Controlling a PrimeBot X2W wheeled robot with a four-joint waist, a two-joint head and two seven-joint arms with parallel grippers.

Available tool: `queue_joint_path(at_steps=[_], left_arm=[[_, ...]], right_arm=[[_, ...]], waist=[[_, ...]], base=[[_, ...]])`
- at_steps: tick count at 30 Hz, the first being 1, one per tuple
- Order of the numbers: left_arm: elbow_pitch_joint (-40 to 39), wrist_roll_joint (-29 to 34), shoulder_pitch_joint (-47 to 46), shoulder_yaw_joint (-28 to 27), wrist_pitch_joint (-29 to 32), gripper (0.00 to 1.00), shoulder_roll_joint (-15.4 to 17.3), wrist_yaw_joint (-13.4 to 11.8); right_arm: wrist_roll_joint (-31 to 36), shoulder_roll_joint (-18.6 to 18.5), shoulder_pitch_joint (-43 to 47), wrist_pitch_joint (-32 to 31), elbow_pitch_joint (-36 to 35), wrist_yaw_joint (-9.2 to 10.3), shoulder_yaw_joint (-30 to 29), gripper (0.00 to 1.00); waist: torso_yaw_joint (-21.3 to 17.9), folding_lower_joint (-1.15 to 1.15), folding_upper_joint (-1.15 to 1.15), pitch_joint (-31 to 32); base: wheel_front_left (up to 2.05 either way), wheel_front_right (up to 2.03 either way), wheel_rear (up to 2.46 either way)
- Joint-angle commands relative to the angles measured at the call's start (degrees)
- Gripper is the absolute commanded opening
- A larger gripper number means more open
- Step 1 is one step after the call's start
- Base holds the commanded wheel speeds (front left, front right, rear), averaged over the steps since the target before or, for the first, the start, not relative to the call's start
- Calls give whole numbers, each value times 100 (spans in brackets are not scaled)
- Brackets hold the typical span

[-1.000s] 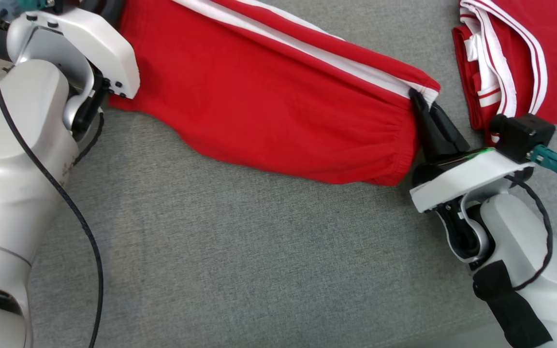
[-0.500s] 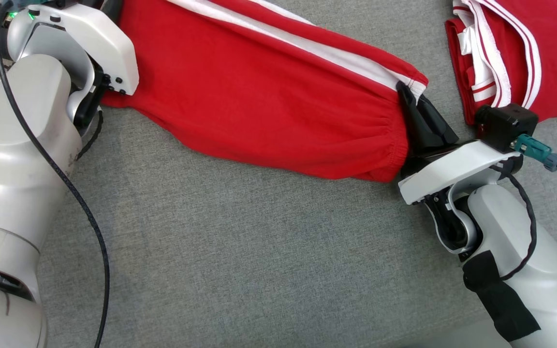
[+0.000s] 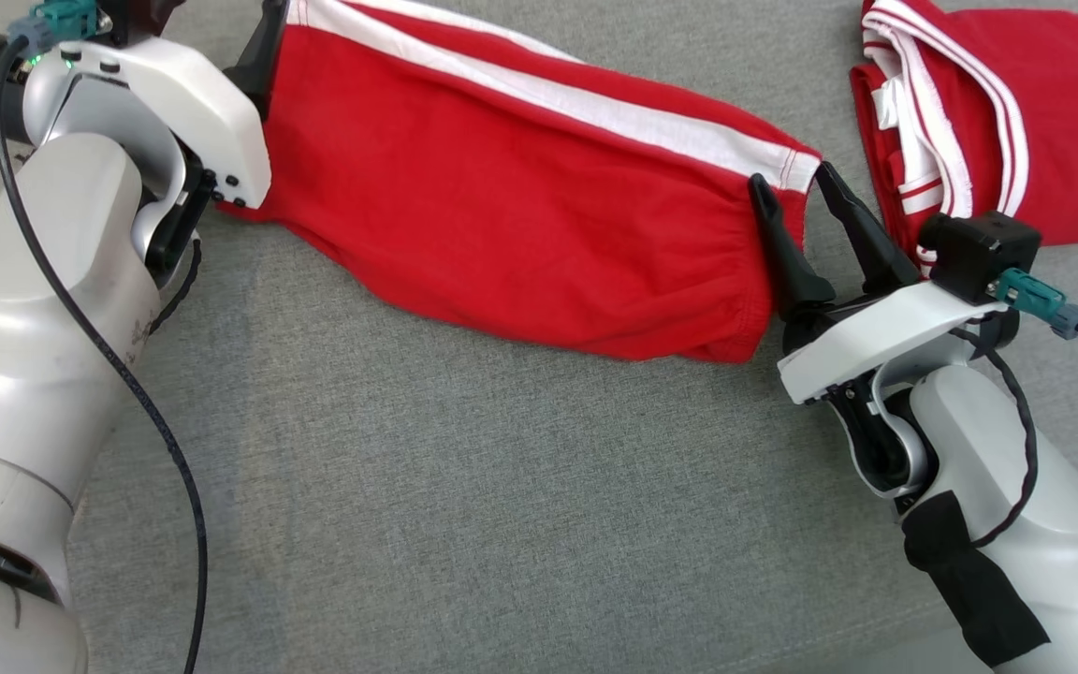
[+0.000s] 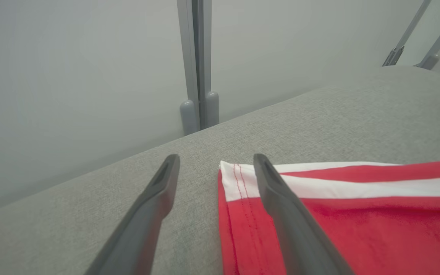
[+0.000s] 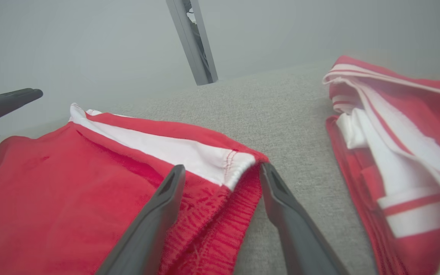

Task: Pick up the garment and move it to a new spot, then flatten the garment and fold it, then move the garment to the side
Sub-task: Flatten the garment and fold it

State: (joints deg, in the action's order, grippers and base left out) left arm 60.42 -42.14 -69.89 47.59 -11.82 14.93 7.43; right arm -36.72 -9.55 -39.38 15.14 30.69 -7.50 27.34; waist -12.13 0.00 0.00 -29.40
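My gripper will make the waistband bunch and curl instead of lying flat when it folds the waistband toward the hem, because small puckers gather the garment beside its waistband.
The garment, red shorts with a white side stripe, lies folded lengthwise on the grey cloth surface. My left gripper stands open at its far left end; the hem corner lies between the spread fingers, and one finger shows beside the hem in the head view. My right gripper is open at the right end. In the right wrist view its fingers straddle the gathered waistband corner without pinching it. The garment rests loose on the surface.
A second red garment with white trim and lettering lies folded just right of my right gripper. A grey post rises behind the far edge. Bare grey surface stretches toward me.
Both grippers have opened and let go of the garment's two ends, which now lie flat. The head camera has shifted slightly.
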Motion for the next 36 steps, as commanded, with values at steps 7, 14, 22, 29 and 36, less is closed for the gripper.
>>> queue_joint_path(at_steps=[7, 14, 22, 29, 36], left_arm=[[-213, -541, 373, 215, 264, 100, 154, 6], [-412, -1216, 657, 413, 1152, 100, 255, 7], [-333, -1744, 695, 485, 1966, 100, 449, 7], [36, -1912, 551, 513, 2354, 100, 469, 7], [208, -2111, 464, 550, 2790, 100, 533, 7]], right_arm=[[-31, -202, 248, 6, 91, 1, -74, 100], [103, -369, 566, 6, -212, 1, -327, 100], [408, -519, 925, -47, -733, 1, -455, 100], [693, -630, 1448, -579, -1726, 1, -784, 100], [1029, -511, 1947, -1140, -2804, 1, -1267, 100]], waist=[[13, 0, 0, 448], [-58, 0, 0, 609], [-286, 0, 0, 565], [-477, 0, 0, 596], [-585, 0, 0, 598]], base=[[0, 0, 0], [0, 0, 0], [0, 0, 0], [0, 0, 0], [0, 0, 0]])
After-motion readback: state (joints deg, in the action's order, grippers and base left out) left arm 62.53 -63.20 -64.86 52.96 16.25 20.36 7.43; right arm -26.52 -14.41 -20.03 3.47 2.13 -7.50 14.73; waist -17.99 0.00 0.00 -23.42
